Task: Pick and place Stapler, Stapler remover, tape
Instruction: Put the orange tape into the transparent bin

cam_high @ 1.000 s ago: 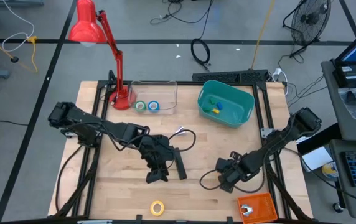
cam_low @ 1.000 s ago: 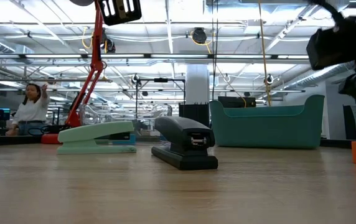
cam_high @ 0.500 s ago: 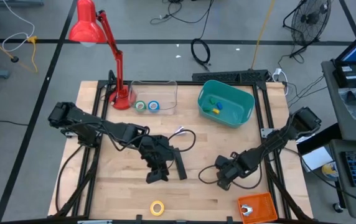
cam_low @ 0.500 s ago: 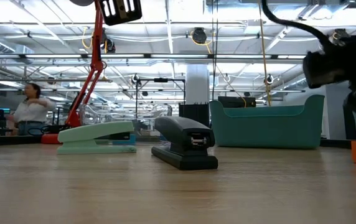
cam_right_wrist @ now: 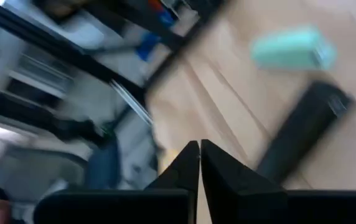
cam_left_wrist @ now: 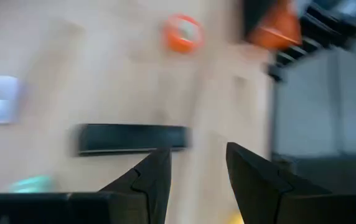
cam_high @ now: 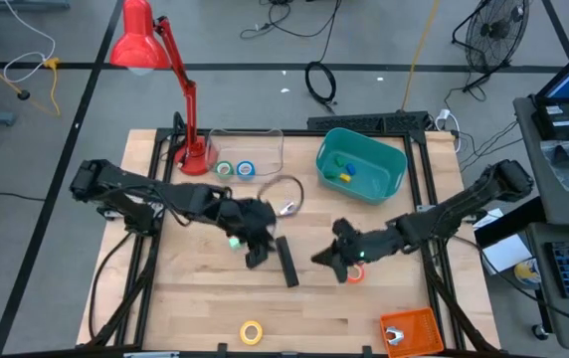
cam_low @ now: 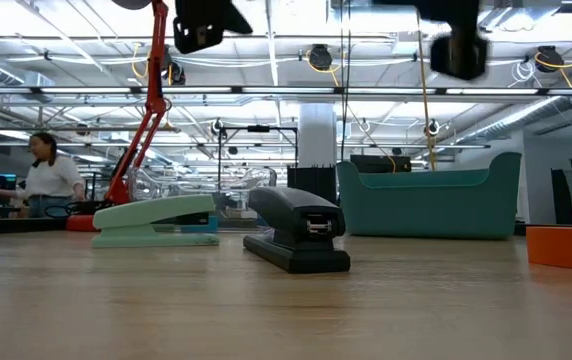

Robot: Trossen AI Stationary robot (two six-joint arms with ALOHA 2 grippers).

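Note:
Next, my right gripper picks up the orange tape roll and passes it to my left gripper, because the roll lies under my right gripper, far from the clear container.
The black stapler lies flat on the table's middle, also in the low view. A mint-green stapler lies to its left, mostly hidden under my left arm from above. My left gripper hangs open above the two staplers, nothing between its fingers. My right gripper is shut and empty, raised to the right of the black stapler. An orange tape roll lies flat beneath the right gripper. A yellow roll lies near the front edge. No stapler remover can be picked out.
A clear container at the back holds a green and a blue tape roll, beside a red lamp. A teal bin with small items stands back right. An orange box sits at the front right corner.
My right gripper has risen and gone toward the table's left, tipping from pointing down to nearly level; the orange tape roll now shows on the table where it stood. My left gripper has risen a little, shifted toward the far edge and turned. Both staplers lie unmoved.

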